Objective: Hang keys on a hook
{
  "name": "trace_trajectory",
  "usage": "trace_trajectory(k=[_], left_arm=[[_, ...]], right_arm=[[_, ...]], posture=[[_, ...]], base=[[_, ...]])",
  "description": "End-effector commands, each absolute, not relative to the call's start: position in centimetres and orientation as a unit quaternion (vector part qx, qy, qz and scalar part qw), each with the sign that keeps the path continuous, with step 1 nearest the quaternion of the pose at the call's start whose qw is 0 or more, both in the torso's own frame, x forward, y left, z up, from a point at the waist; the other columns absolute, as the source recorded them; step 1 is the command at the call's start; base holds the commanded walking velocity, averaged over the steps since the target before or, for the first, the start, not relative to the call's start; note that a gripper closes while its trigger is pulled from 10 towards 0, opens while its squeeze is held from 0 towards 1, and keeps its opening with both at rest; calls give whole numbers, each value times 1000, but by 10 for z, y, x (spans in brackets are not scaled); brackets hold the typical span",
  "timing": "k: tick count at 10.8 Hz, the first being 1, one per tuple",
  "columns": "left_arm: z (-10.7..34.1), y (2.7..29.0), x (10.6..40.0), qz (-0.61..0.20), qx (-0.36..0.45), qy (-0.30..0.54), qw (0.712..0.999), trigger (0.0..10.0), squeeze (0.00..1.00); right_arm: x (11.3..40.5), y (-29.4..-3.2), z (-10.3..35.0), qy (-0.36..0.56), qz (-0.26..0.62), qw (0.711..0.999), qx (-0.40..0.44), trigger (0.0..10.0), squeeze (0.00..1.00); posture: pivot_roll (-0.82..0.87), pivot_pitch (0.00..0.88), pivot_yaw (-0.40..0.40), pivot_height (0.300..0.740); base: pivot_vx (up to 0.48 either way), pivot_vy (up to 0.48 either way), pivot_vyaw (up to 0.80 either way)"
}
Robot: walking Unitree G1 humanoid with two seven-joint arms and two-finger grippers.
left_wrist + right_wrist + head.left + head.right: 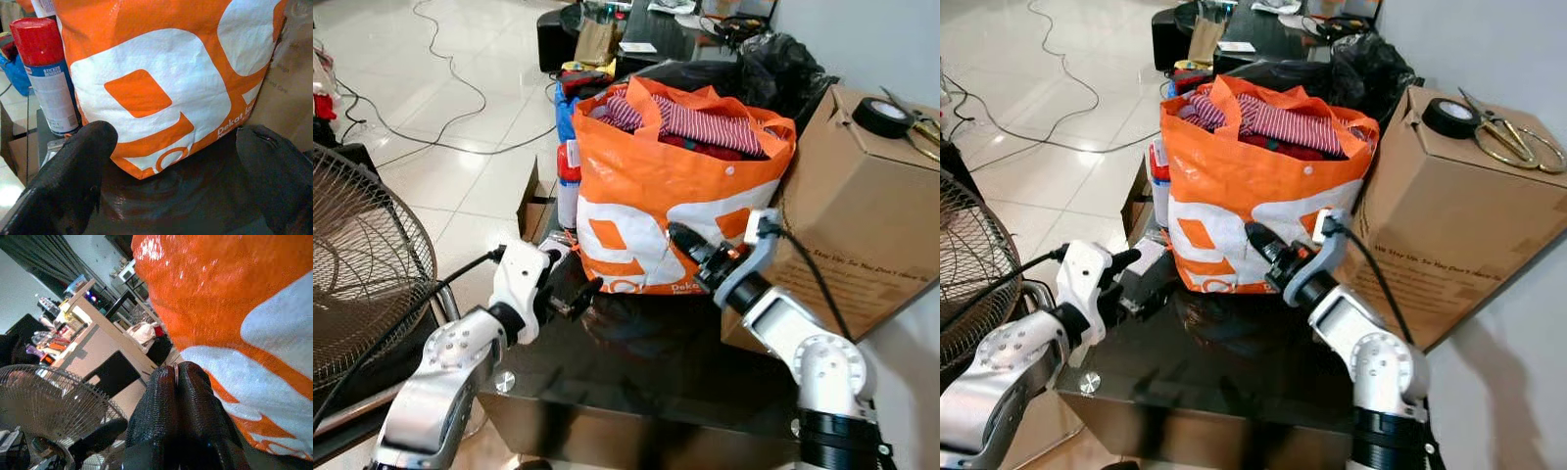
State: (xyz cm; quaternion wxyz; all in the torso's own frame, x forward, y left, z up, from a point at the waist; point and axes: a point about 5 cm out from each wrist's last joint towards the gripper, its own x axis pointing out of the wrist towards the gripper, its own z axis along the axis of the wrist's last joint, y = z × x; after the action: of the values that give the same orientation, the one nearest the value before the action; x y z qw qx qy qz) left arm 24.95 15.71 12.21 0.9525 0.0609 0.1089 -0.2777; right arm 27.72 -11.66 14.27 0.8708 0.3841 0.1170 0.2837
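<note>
My fingers show just the edge of the thin metal ring [176, 373] between them, so I should expect a hidden key [177, 394] to hang down below when I carry the ring.
My right gripper [679, 237] is raised over the black glass table [685, 382], its tips in front of the orange bag [636, 196], clear of it. The right wrist view has its fingers [195, 396] pressed together, with a thin metal ring [175, 374], seemingly the key ring, pinched at their tips. No more of the keys can be made out. To the front left of the bag my left gripper [579, 294] is raised well above the table, open. Its two black fingers [78, 166] stand wide apart with nothing between them.
The orange bag, stuffed with clothes, stands mid-table. A cardboard box [862, 215] with a tape roll [883, 116] and scissors [1513, 137] on top stands at the right. A red-capped spray can [46, 78] is behind the bag's left corner. At the far left stands a fan [362, 274], with cables on the floor behind.
</note>
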Motion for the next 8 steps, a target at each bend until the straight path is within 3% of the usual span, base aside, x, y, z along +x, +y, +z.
trace_trajectory(k=[1, 2, 4, 5, 8], left_arm=[[124, 156, 252, -283, 68, 101, 951, 10000, 0], [126, 156, 254, -282, 73, 94, 952, 10000, 0], [129, 154, 261, -263, 85, 81, 958, 10000, 0], [129, 154, 264, -257, 91, 79, 959, 10000, 0], [129, 153, 267, -301, 130, 79, 941, 10000, 0]], right_arm=[[277, -124, 148, 103, 270, 878, 380, 0, 0], [276, -128, 153, 88, 255, 893, 361, 0, 0], [274, -139, 157, 51, 179, 947, 262, 0, 0], [274, -137, 153, 52, 171, 958, 226, 0, 0], [277, -118, 156, 59, 224, 948, 220, 0, 0]], posture=[[62, 0, -82, 740], [49, 0, -68, 740], [49, 0, -61, 740], [53, 0, -62, 740], [54, 0, -53, 740]], base=[[0, 0, 0], [0, 0, 0], [0, 0, 0], [0, 0, 0], [0, 0, 0]])
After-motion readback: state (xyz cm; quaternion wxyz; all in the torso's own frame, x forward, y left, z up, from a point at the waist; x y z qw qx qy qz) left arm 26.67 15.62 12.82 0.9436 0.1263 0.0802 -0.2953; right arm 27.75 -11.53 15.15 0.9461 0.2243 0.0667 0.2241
